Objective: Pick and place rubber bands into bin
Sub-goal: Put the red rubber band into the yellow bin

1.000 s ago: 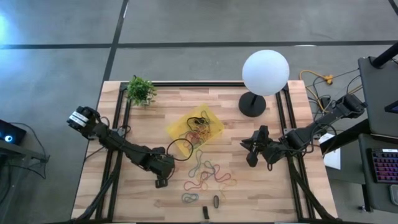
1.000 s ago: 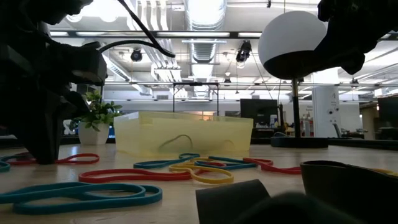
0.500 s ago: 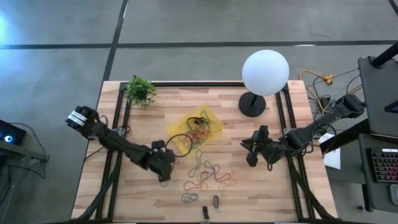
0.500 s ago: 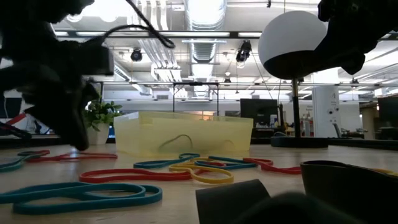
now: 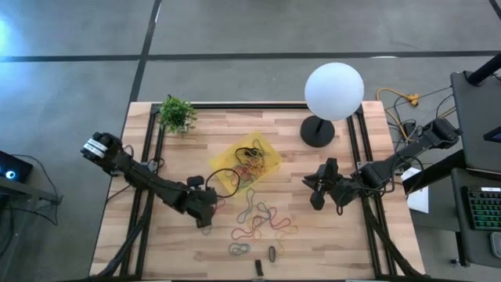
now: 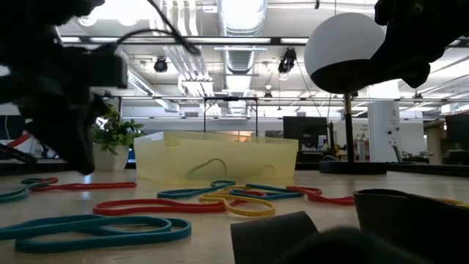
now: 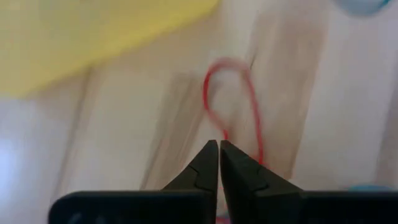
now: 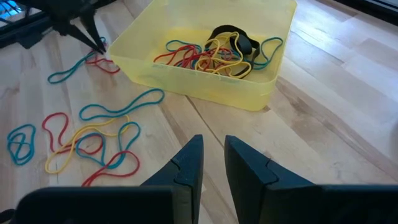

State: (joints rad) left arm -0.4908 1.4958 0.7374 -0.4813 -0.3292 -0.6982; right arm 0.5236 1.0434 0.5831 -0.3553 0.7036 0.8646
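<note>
The left gripper's fingers are closed above the red band lying flat (image 6: 97,185) on the wood, so the robot should open them and reach lower around the band's strands (image 7: 259,149).
The yellow bin (image 5: 244,159) stands mid-table with several rubber bands (image 8: 205,53) inside. More coloured bands (image 5: 262,219) lie loose on the wood on its near side. My left gripper (image 7: 219,143) hovers a little above the table by the bin's near left corner (image 8: 99,45). It is shut above a red rubber band (image 7: 239,93). My right gripper (image 8: 213,146) (image 5: 313,194) waits to the right of the bin, narrowly open with nothing between its fingers. A black cable on my left arm loops in the air by the bin's near left corner. My left gripper is empty, with the red band (image 7: 222,132) below its fingertips. The fingers slant steeply down from the table's left. The red band stretches away below the tips, and lies on the wood beside the bin.
A lamp with a white globe (image 5: 334,90) and a black round base (image 5: 317,131) stands at the far right. A small green plant (image 5: 177,113) is at the far left. Two small dark oblong pieces (image 5: 272,254) lie near the front edge.
My left gripper has risen from the tabletop, staying shut, and has tipped a little. The red band has shifted along the wood. My right arm has kept still.
</note>
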